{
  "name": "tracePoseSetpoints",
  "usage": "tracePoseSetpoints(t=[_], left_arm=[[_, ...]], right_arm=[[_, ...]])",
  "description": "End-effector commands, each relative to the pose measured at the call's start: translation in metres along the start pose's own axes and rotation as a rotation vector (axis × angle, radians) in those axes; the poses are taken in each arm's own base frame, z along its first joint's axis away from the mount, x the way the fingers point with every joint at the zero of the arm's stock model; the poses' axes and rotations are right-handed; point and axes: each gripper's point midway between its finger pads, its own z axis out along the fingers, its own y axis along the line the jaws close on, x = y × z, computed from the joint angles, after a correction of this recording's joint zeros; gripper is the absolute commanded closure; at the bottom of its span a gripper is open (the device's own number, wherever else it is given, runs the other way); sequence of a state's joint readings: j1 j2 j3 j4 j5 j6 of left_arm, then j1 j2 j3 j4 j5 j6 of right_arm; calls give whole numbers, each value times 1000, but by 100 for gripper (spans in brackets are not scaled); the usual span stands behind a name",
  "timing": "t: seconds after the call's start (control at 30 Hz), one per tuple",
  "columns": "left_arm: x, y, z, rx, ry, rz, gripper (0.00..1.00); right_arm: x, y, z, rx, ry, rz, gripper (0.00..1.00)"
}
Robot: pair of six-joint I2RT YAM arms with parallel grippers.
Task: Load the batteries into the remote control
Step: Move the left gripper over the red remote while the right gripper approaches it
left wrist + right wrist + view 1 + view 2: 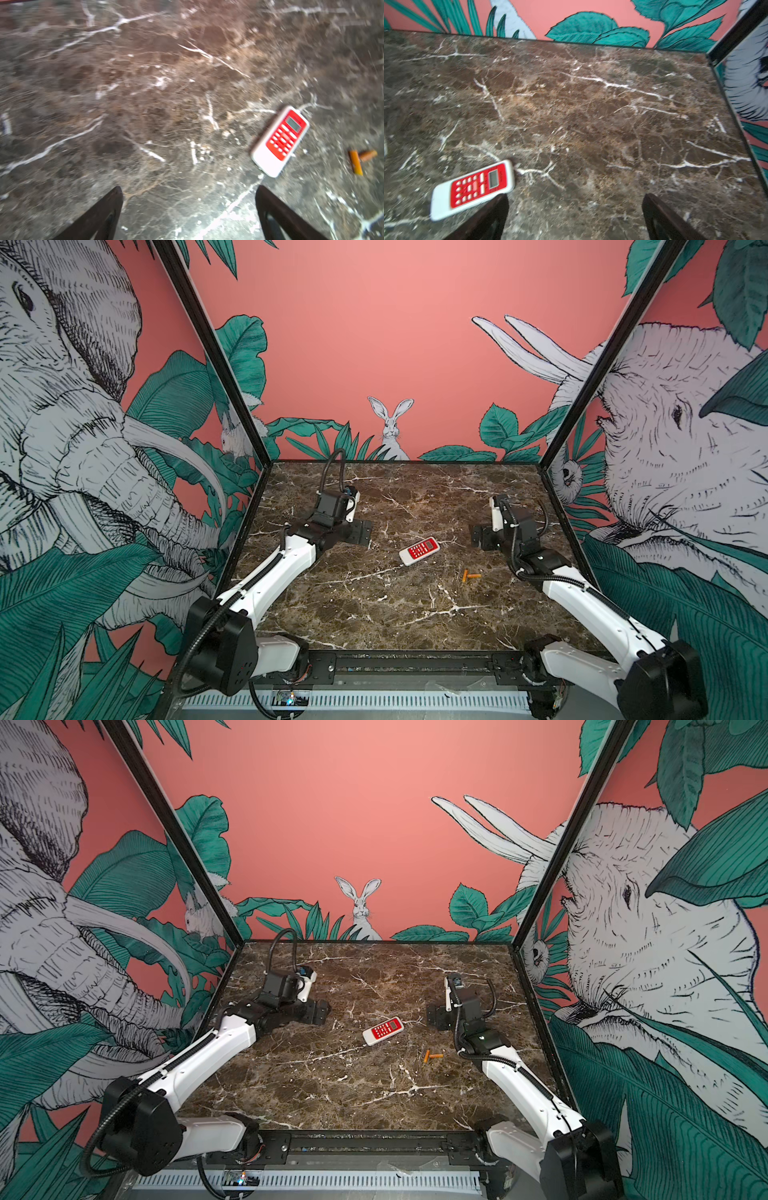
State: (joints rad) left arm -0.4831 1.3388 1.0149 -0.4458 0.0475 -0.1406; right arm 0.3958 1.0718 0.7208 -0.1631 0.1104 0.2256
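Observation:
The remote control (pixel 418 551) is clear of the batteries, so my left gripper should keep moving open toward the screen end (pixel 431 544) and close across its narrow width.
The remote control (pixel 419 551) (pixel 382 1030) lies red face up near the middle of the marble tabletop, also seen in the left wrist view (pixel 280 141) and the right wrist view (pixel 473 190). The two orange batteries (pixel 470 576) (pixel 432 1056) (pixel 355 164) lie touching in an L shape, a little nearer the front and to the right of the remote. My left gripper (pixel 360 533) (pixel 318 1013) (pixel 188 188) hovers open to the left of the remote, holding nothing. My right gripper (pixel 480 536) (pixel 436 1017) (pixel 575 196) stands open and empty to its right, behind the batteries.
The brown marble tabletop (pixel 374 614) is boxed in by printed jungle walls at the back and both sides, with black corner posts (pixel 552 456). A black rail (pixel 415 659) carrying both arm bases runs along the front edge.

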Motion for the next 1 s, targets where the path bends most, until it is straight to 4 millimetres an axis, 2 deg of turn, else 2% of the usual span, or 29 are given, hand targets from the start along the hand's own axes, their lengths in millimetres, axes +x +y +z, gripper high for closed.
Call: tracePoseSetpoints(t=[0.0,0.07,0.17,0.27,0.37,0.53,0.67,0.97], left_arm=[[16,-39,8,61,129,131,0],[17,-60,18,90,161,194,0],[11,-81,33,112,180,243,1],[11,-116,49,159,206,311,1],[7,-137,65,181,225,353,1],[5,-159,89,225,258,368,2],[6,-176,104,247,287,385,8],[13,-183,133,236,344,412,12]], right_arm=[[14,19,-10,-66,43,8,1],[23,23,-11,-82,62,14,1],[37,26,-14,-86,83,6,1],[52,30,-14,-93,107,12,1],[60,35,-15,-117,115,25,1],[70,39,-14,-140,111,42,1],[81,40,-11,-154,129,55,1],[84,44,-9,-180,110,79,1]])
